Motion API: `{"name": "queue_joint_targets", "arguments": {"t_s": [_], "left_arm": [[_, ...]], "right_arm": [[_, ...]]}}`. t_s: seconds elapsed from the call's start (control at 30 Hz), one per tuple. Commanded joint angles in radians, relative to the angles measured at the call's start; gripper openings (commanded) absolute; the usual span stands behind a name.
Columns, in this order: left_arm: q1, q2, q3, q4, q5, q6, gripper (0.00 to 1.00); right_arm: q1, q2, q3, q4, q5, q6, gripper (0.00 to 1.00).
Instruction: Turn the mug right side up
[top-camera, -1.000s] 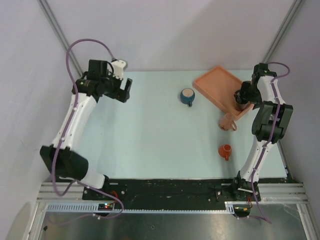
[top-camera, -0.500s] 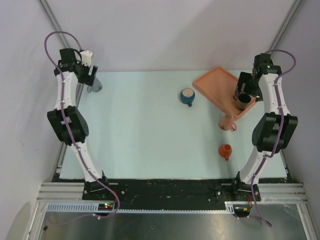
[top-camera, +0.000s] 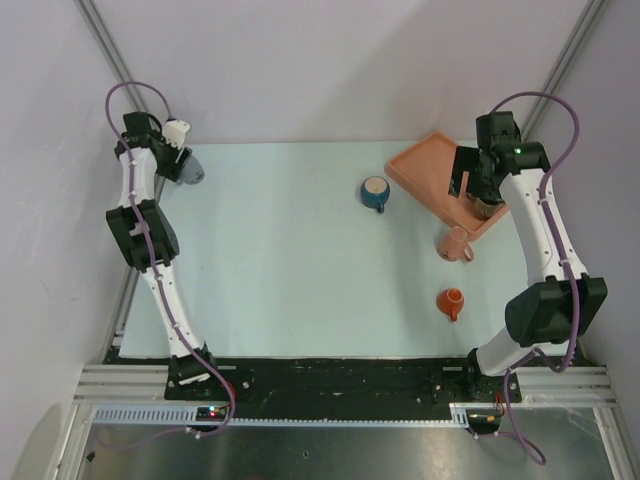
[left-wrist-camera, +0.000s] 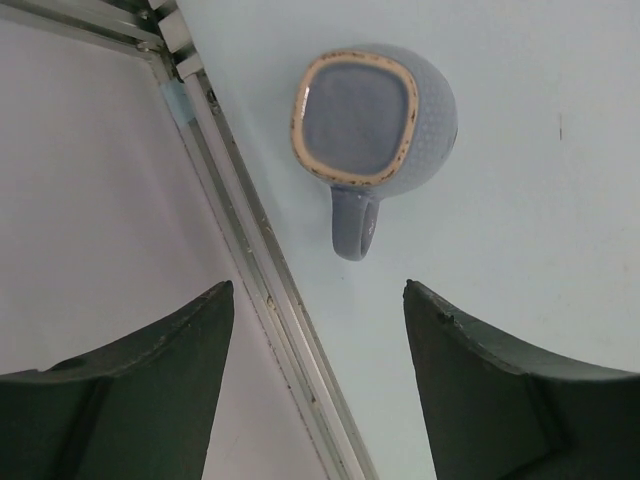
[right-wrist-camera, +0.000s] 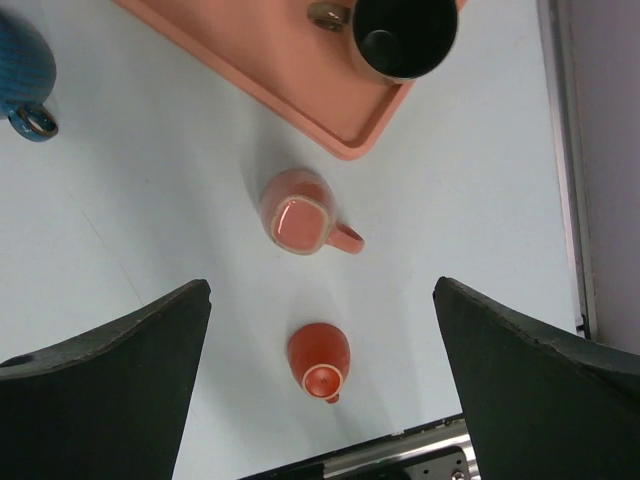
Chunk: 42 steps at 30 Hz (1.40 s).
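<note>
The grey-blue mug is bottom up and far from the salmon tray. My left gripper should therefore pick the mug up and pass it to my right gripper.
An orange mug stands at the right front of the table. In the right wrist view the orange mug shows a small ringed foot towards the camera and looks upside down. My right gripper hangs open and empty high above the tray's near corner. In its wrist view the right gripper frames the orange mug far below. My left gripper is open and empty at the far left back corner. In its wrist view the left gripper is just short of a grey-blue mug.
A pink mug stands between the orange mug and the salmon tray. A dark mug stands upright on the tray's corner. A blue mug stands mid-back. The table's left rail runs under the left gripper.
My left arm swung from the back middle-left to the far left corner, and the grey-blue mug now stands there free of the fingers. My right arm rose and shifted left over the tray.
</note>
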Motion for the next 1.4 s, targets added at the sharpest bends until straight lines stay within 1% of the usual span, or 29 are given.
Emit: {"name": "queue_joint_targets", "arguments": {"t_s": [0.0,0.17,0.27,0.37,0.47,0.6,0.67,0.73,0.9,0.93,0.97,1.17,1.3,1.37], "left_arm": [[0.007,0.008,0.000,0.012,0.057,0.129,0.72],[0.003,0.070,0.040,0.012,0.039,0.172,0.66],[-0.010,0.109,0.064,0.012,-0.018,0.249,0.58],[-0.015,0.130,0.063,0.012,-0.035,0.320,0.58],[-0.015,0.143,0.076,0.012,-0.010,0.359,0.59],[-0.016,0.152,0.097,0.015,0.048,0.367,0.55],[-0.017,0.163,0.114,0.018,0.046,0.372,0.49],[-0.018,0.176,0.136,0.022,0.044,0.373,0.40],[-0.019,0.172,0.145,0.035,0.081,0.351,0.08],[-0.020,0.164,0.138,0.036,0.091,0.344,0.04],[-0.019,0.156,0.130,0.036,0.100,0.337,0.02],[-0.022,0.052,0.023,0.039,0.187,0.244,0.00],[-0.039,-0.069,-0.067,0.037,0.253,0.119,0.00],[-0.060,-0.127,-0.130,0.038,0.274,0.091,0.00]], "right_arm": [[0.003,-0.077,-0.005,-0.014,0.057,0.062,0.99],[0.022,-0.092,0.006,-0.056,0.073,0.078,0.99],[0.029,-0.102,0.016,-0.096,0.123,0.087,0.99],[0.031,-0.120,0.019,-0.131,0.158,0.098,0.99],[0.032,-0.144,0.013,-0.155,0.182,0.113,0.99],[0.033,-0.158,0.009,-0.185,0.205,0.126,1.00],[0.033,-0.154,0.017,-0.206,0.221,0.133,0.99],[0.034,-0.148,0.028,-0.223,0.227,0.139,0.99],[0.044,-0.135,0.048,-0.232,0.230,0.143,0.99],[0.046,-0.131,0.054,-0.236,0.232,0.143,0.99],[0.048,-0.126,0.059,-0.240,0.236,0.143,1.00],[0.078,-0.116,0.075,-0.241,0.237,0.139,1.00],[0.157,-0.111,0.106,-0.217,0.228,0.118,0.99],[0.206,-0.106,0.123,-0.178,0.188,0.107,0.99]]}}
